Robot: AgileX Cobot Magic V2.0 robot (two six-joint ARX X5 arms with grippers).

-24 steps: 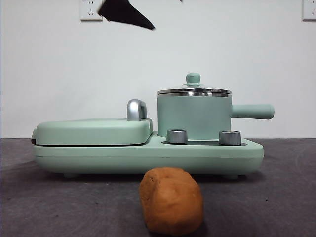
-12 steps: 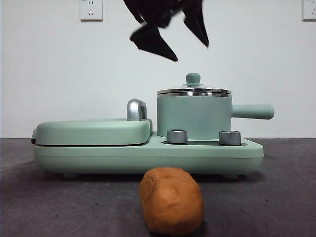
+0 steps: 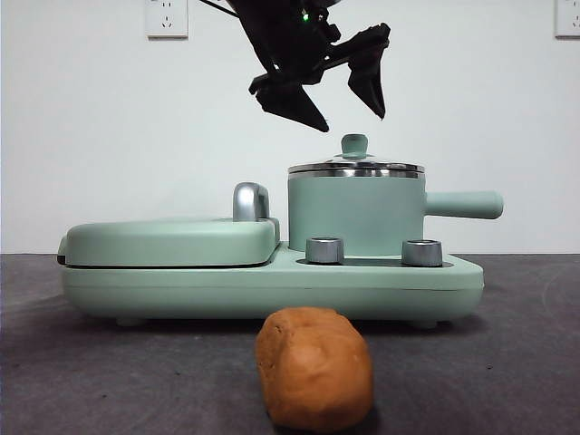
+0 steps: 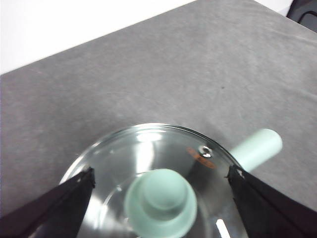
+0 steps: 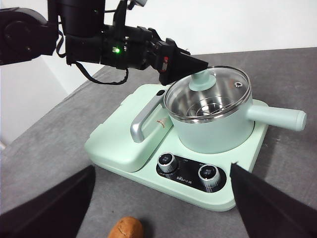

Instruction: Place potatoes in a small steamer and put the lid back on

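Observation:
The glass lid's one place (image 3: 390, 167) to hold is the small round knob (image 3: 354, 146) at its middle, so I expect the lid to come off and stay about level as I lift it.
The small steamer (image 3: 355, 214) (image 5: 214, 130) stands on the right half of a mint green cooker base, its handle pointing right. The glass lid (image 3: 355, 168) (image 4: 148, 148) (image 5: 225, 82) rests on it. My left gripper (image 3: 352, 120) (image 4: 161, 172) (image 5: 190, 63) hovers open just above the lid's knob (image 3: 354, 143) (image 4: 161, 203), one jaw on each side, not touching it. One potato (image 3: 314, 367) (image 5: 126, 228) lies on the table in front of the cooker. My right gripper (image 5: 162, 167) is open and empty, high above the table's front.
A flat griddle with a closed cover (image 3: 172, 240) and a chrome handle (image 3: 250, 201) fills the left half of the cooker base (image 3: 272, 285). Two steel dials (image 3: 325, 250) (image 3: 421, 252) sit at the base's front, below the pot. Grey table surface (image 3: 507, 362) surrounds the cooker.
My left gripper has come down from the upper left and moved right, and now stands open over the lid's knob. Pot, lid and potato have not moved.

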